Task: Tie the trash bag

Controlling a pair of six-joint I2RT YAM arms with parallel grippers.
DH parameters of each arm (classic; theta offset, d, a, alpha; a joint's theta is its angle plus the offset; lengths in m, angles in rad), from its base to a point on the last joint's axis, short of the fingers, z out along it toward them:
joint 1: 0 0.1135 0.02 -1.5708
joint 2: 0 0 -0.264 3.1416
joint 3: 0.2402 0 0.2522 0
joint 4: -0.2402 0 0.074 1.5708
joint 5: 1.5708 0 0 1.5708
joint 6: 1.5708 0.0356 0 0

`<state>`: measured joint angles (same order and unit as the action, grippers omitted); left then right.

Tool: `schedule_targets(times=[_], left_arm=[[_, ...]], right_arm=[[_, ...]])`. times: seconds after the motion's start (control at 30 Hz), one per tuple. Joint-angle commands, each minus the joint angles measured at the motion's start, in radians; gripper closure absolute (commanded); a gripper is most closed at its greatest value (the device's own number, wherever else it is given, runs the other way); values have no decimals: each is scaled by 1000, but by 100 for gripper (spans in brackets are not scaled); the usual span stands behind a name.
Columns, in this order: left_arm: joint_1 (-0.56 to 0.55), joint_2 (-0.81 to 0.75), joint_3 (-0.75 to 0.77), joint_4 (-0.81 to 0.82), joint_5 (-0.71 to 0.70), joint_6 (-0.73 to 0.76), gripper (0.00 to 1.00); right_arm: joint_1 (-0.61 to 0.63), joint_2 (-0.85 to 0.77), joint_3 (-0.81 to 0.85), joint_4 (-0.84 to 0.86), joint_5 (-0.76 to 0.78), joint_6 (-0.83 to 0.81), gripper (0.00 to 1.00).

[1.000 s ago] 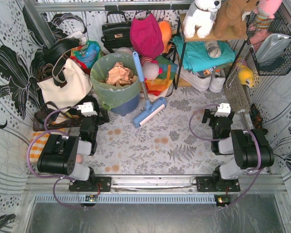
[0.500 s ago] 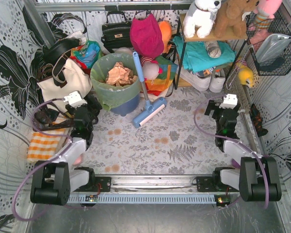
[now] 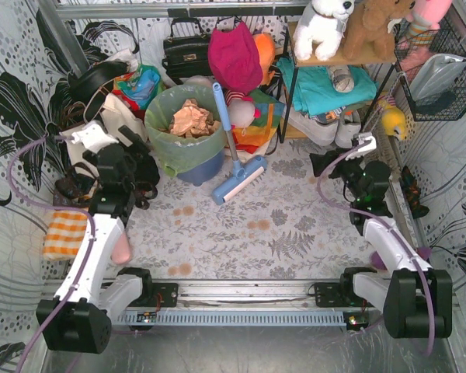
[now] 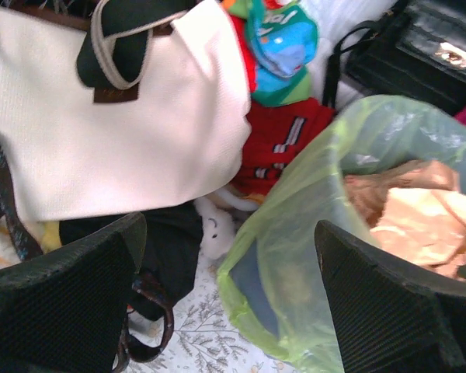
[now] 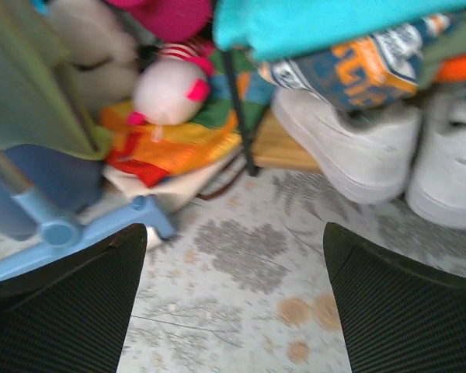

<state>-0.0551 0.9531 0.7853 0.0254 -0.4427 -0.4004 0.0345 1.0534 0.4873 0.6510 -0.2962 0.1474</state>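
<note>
My right gripper should keep going across the open floor until its fingers close around the brush's metal handle, because the blue brush leans against the trash bag.
The lime-green trash bag lines a round bin at the back left, its rim folded over the edge and its mouth open. Crumpled tan paper lies inside. In the left wrist view the bag fills the right half, with the paper showing in it. My left gripper is open and empty, just left of the bin and apart from the bag; its fingers frame the bag's left side. My right gripper is open and empty over the floor mat at the right.
The blue-grey bin holds the bag. A cream tote stands left of it, also in the left wrist view. A blue long-handled brush leans on the bin. White shoes sit under a shelf. An orange checked cloth lies at the left.
Both arms have unfolded and reached forward. My left gripper has moved up and left toward the tote and bin. My right gripper has moved forward toward the shelf. Both stay open.
</note>
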Motion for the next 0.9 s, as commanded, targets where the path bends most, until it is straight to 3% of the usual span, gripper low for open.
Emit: schedule_targets(times=[0.0, 0.1, 0.23, 0.4, 0.87], left_arm=[[3, 28, 147, -185, 118, 74, 2], [3, 4, 127, -133, 158, 166, 2], [4, -51, 84, -88, 158, 137, 2], [11, -120, 55, -85, 141, 148, 2], [12, -165, 19, -68, 183, 159, 2]], right_arm=[[17, 51, 95, 33, -257, 110, 7], [100, 87, 159, -18, -254, 70, 7], [278, 145, 235, -84, -149, -49, 7], [392, 231, 300, -61, -92, -47, 7], [518, 521, 517, -2, -68, -127, 22]])
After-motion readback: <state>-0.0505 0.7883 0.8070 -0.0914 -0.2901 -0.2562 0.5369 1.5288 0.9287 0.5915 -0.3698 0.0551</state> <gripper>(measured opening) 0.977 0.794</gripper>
